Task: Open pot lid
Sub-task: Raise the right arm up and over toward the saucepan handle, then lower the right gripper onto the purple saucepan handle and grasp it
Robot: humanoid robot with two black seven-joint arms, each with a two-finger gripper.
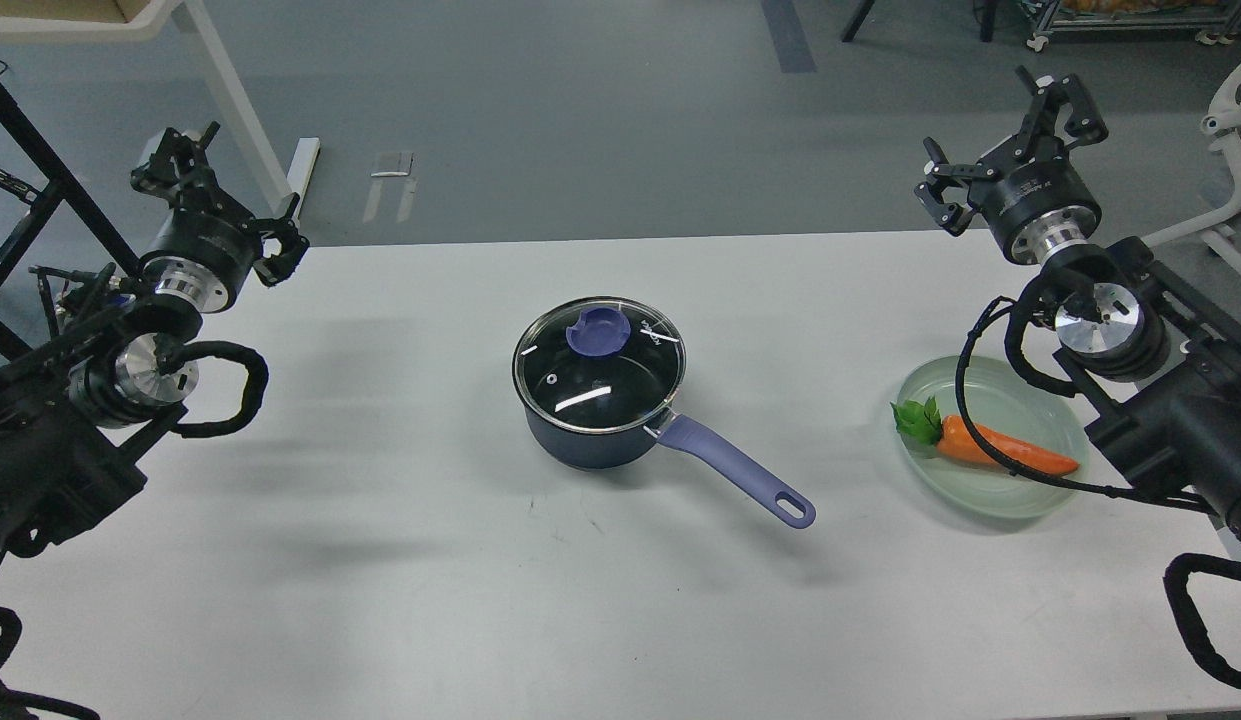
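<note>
My gripper will find the dark navy pot [589, 445] empty when it lifts the lid, since only plain darkness shows through the clear glass lid [597, 370].
The dark navy pot [583, 447] stands at the middle of the white table [380, 560], its long lavender handle [737, 467] pointing to the front right. The clear glass lid [600, 378] sits flat on the pot, with its lavender knob [598, 331] on top. My left gripper [228, 197] is open and empty, raised at the table's far left edge, well away from the pot. My right gripper [1002, 142] is open and empty, raised beyond the table's far right edge.
A pale green plate [983, 496] with a toy carrot [998, 449] lies at the right, partly under my right arm. A black cable loop hangs over the plate. A table leg and a black frame stand at the far left.
</note>
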